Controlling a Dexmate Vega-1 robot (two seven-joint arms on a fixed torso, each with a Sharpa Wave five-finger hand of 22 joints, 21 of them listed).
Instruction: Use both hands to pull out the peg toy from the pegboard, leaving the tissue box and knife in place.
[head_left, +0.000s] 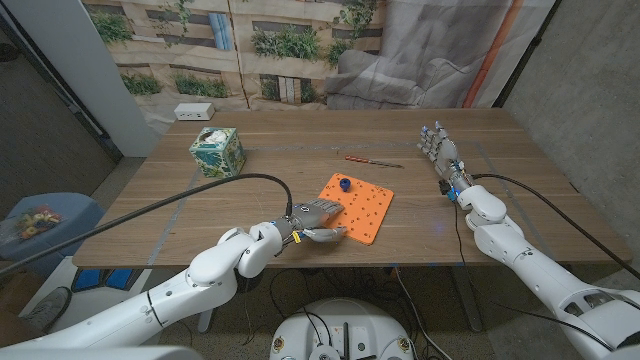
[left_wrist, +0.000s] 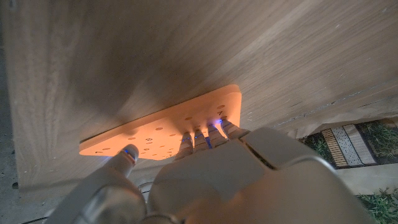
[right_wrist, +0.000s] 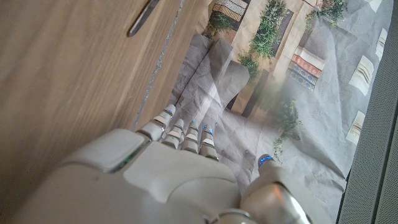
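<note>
My right gripper still needs to reach the peg before it can pull, and the blue peg toy's wide head (head_left: 345, 184) stands raised above the holed pegboard (head_left: 367, 211). Its narrow stem will come free when I pull.
The orange pegboard (head_left: 358, 208) lies on the table's near middle, and the blue peg toy (head_left: 343, 184) stands in its far left corner. My left hand (head_left: 314, 221) rests on the board's near left corner. Its fingertips (left_wrist: 207, 135) touch the pegboard (left_wrist: 155, 132) and the thumb (left_wrist: 124, 157) lies at the board's edge; it grips nothing. My right hand (head_left: 441, 156) hovers far to the right, fingers spread and straight, holding nothing. The knife (head_left: 372, 160) lies beyond the board, and the knife (right_wrist: 143, 17) lies to the left of my right hand (right_wrist: 168, 174). The patterned tissue box (head_left: 217, 152) stands at the far left.
A white power strip (head_left: 193, 112) lies on the table's far left corner. Bare wood (head_left: 500, 215) stretches between the pegboard and my right arm. The table's near edge (head_left: 400, 265) runs just below the board.
</note>
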